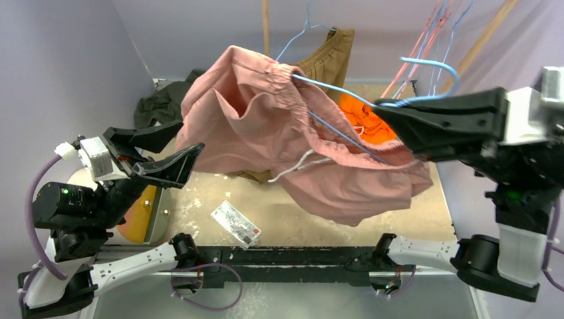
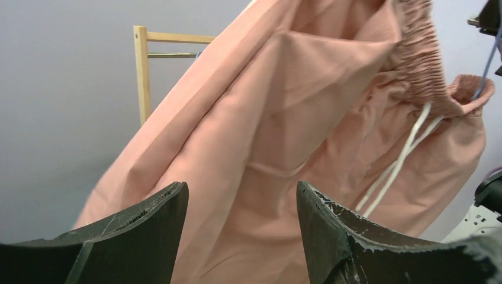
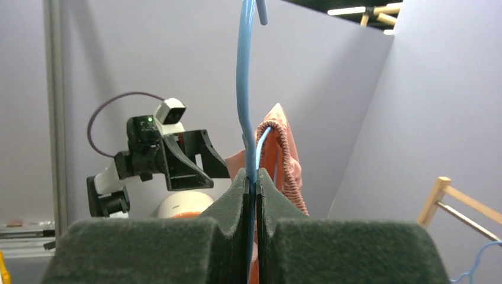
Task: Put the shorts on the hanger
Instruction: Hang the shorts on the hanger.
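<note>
My left gripper should hold the wire next to the waistband while my right gripper takes hold of the hanger again, because the hanger's hook curls back over my right gripper.
The dusty-pink shorts hang in the air, draped over the light-blue wire hanger, whose wire passes through the gathered waistband. My right gripper is shut on the hanger near its hook and holds it up; the right wrist view shows the blue wire pinched between its jaws, with the waistband behind. My left gripper is open and empty just left of the shorts. In the left wrist view the pink fabric fills the frame beyond its spread fingers, with the light drawstring dangling.
Tan-brown shorts hang on another blue hanger at the back. An orange garment lies behind the pink shorts. Pink and blue hangers hang at the back right. A dark green garment, a card and an orange-yellow object lie on the table.
</note>
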